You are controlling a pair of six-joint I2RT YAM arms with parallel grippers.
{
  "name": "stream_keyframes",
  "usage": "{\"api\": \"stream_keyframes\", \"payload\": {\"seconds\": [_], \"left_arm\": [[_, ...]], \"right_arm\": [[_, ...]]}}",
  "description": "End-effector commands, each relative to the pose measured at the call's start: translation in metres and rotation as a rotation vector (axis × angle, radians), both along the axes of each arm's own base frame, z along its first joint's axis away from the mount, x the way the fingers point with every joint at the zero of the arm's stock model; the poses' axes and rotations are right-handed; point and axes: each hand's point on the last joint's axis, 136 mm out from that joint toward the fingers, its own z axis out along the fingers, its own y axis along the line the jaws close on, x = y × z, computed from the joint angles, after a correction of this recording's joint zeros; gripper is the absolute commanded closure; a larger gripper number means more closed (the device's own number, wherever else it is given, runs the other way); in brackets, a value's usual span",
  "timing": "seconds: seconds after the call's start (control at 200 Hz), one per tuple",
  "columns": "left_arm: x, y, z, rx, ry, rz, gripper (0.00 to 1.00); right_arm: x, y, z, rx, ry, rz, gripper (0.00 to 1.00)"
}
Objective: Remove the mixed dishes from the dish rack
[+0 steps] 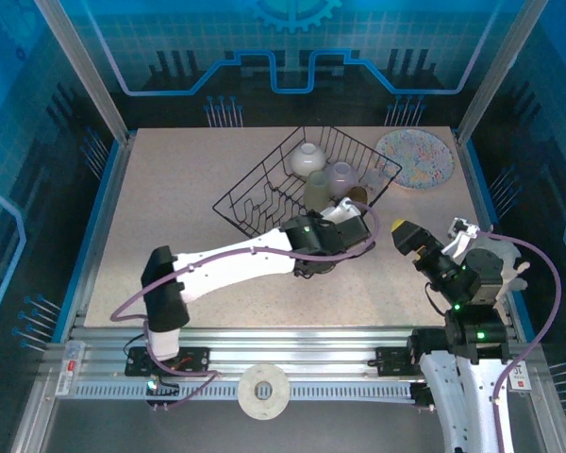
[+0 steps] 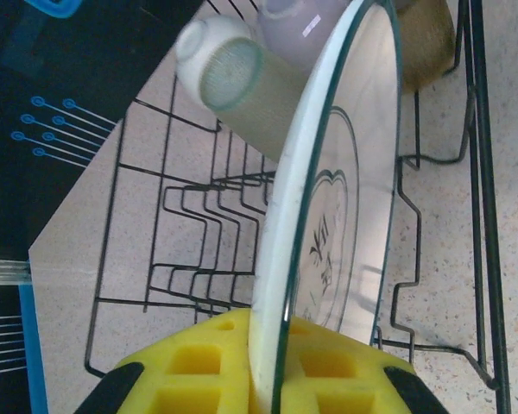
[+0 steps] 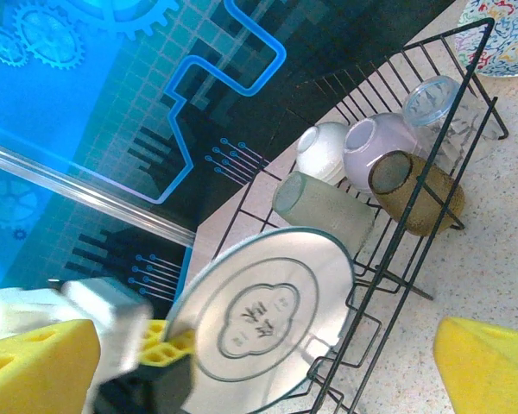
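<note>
I should first hold out the white plate's free rim (image 3: 349,281) to my right gripper. My left gripper has the white plate, but the squiggle-patterned plate (image 1: 415,158) is closer to my right gripper.
The black wire dish rack (image 1: 255,193) sits at the table's back centre. A white plate with a thin green rim (image 2: 345,216) stands on edge at its near end, and my left gripper (image 2: 272,366) is shut on that plate's upper rim, yellow pads on both faces. The same plate (image 3: 268,310) shows face-on in the right wrist view. Further back in the rack lie a yellowish cup (image 3: 324,211), a brown cup (image 3: 419,194), a cream bowl (image 3: 324,151) and a lilac bowl (image 3: 375,142). My right gripper (image 1: 406,231) hangs open to the right of the rack, holding nothing.
A squiggle-patterned plate (image 1: 415,158) lies flat on the table right of the rack. A clear cup (image 3: 432,99) rests in the rack's far corner. A white tape roll (image 1: 264,390) sits on the front rail. Bare tabletop (image 1: 170,208) spreads left of the rack.
</note>
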Motion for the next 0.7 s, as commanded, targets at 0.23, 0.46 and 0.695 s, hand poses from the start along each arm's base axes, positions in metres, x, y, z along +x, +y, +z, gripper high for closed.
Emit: {"api": "stream_keyframes", "payload": {"seconds": [0.23, 0.46, 0.695], "left_arm": [[-0.02, 0.031, 0.109, -0.284, -0.12, -0.023, 1.0], [-0.02, 0.068, 0.128, -0.619, 0.033, -0.004, 1.0], [-0.013, 0.085, 0.123, -1.049, 0.313, -0.059, 1.0]], "right_arm": [[-0.009, 0.003, 0.004, -0.029, -0.026, 0.02, 0.0], [-0.012, 0.009, 0.009, -0.04, -0.051, 0.059, 0.0], [-0.012, 0.026, 0.024, -0.004, -0.101, 0.168, 0.0]]}}
